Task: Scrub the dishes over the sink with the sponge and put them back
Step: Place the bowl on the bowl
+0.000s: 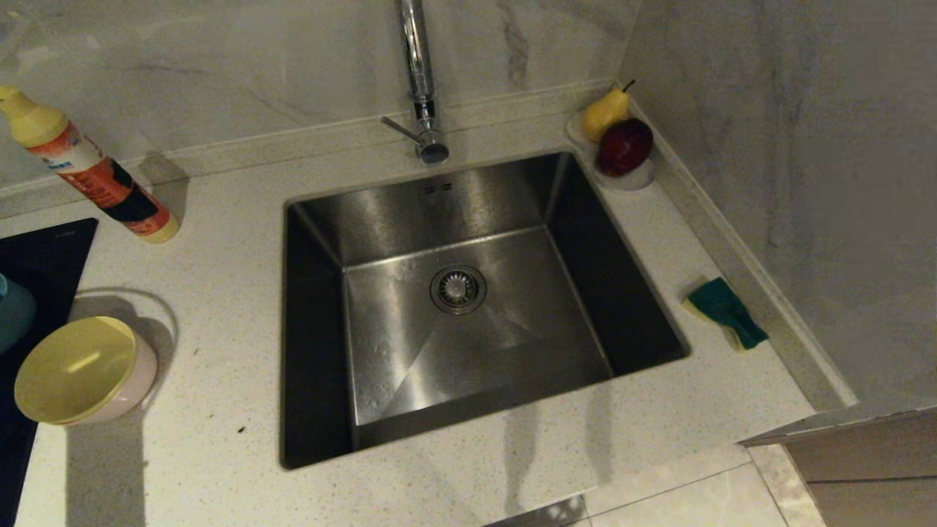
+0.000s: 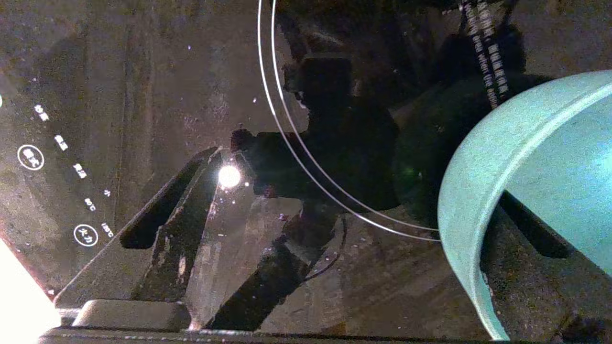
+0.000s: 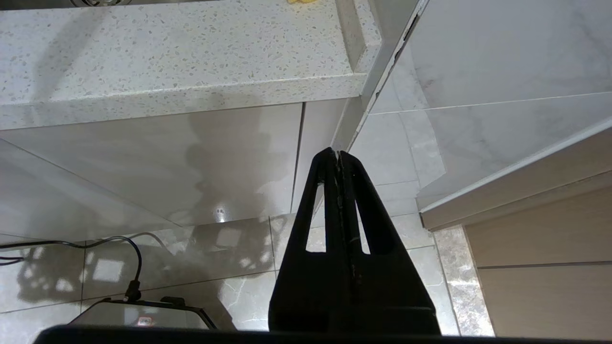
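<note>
The light blue bowl [image 1: 13, 313] will go down inside until the two bowls' rims almost meet when I lower it, because the pale yellow bowl's opening [image 1: 77, 369] is wide and empty.
The steel sink [image 1: 410, 212] lies mid-counter under the chrome tap [image 1: 421, 80]. The sponge [image 1: 725, 313], green face up, lies on the counter to the sink's right. A pale yellow bowl [image 1: 77, 369] sits nested in a pale pink bowl [image 1: 140, 380] left of the sink. The light blue bowl [image 1: 13, 311] [image 2: 483, 191] stands on the black cooktop at the far left edge. My left gripper [image 2: 358, 174] is open low over the cooktop, with the blue bowl's wall between its jaws and one finger [image 2: 526, 224] inside the bowl. My right gripper [image 3: 337, 154] hangs shut and empty in front of the counter.
A yellow-capped orange and white bottle [image 1: 95, 176] stands at the back left. A pear [image 1: 605, 113] and a red apple [image 1: 624, 145] rest on a white dish [image 1: 633, 179] in the back right corner. The cooktop [image 2: 143, 95] is glossy black. A wall borders the counter's right side.
</note>
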Controlling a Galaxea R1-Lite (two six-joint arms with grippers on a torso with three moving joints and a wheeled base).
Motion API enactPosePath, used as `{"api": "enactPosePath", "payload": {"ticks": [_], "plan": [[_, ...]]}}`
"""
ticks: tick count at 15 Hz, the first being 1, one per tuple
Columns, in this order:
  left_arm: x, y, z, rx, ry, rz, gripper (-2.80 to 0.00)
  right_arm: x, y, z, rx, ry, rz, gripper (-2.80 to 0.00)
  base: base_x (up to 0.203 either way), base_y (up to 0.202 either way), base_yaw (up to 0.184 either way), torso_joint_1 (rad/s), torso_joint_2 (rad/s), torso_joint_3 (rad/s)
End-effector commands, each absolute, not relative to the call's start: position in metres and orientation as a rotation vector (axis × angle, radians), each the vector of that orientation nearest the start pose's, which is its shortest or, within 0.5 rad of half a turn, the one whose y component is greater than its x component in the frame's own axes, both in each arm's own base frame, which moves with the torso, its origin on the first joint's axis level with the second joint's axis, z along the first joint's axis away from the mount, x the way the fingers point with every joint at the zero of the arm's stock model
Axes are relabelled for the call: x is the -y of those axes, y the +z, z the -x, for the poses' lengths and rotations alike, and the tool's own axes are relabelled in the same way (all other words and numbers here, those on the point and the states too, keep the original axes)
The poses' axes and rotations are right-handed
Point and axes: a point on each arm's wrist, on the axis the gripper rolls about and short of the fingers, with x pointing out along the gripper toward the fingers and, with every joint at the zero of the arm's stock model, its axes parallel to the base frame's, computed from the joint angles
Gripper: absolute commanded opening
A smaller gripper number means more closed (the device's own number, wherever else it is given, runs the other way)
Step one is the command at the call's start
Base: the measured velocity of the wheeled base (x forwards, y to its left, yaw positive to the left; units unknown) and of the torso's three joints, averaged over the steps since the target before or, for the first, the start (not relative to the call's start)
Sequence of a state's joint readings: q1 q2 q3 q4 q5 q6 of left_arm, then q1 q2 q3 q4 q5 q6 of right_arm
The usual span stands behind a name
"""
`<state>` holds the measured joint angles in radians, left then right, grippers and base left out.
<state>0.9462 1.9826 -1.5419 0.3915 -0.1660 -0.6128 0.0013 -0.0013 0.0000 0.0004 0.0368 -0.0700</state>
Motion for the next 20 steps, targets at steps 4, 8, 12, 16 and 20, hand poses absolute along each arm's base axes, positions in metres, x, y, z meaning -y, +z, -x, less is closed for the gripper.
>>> {"api": "enactPosePath", "payload": {"ticks": [4,8,12,16,20], "plan": [[-0.311,0.181,-0.229,-0.516,0.960,1.019,-2.80,-0.001,0.075,0.023,0.003,0.038,0.071,-2.80,0.000,0.000,0.000,0.000,0.00,0.000],[-0.312,0.184,-0.229,-0.503,0.959,1.014,-2.80,-0.001,0.075,0.023,0.002,0.038,0.071,-2.80,0.000,0.000,0.000,0.000,0.00,0.000],[-0.310,0.203,-0.228,-0.447,0.951,0.997,-2.80,-0.001,0.075,0.023,0.003,0.038,0.071,-2.80,0.000,0.000,0.000,0.000,0.00,0.000],[-0.295,0.239,-0.217,-0.360,0.934,0.970,-2.80,-0.001,0.075,0.023,0.003,0.038,0.071,-2.80,0.000,0.000,0.000,0.000,0.00,0.000],[-0.275,0.272,-0.203,-0.291,0.913,0.933,-2.80,-0.001,0.075,0.023,0.003,0.038,0.071,-2.80,0.000,0.000,0.000,0.000,0.00,0.000]]}}
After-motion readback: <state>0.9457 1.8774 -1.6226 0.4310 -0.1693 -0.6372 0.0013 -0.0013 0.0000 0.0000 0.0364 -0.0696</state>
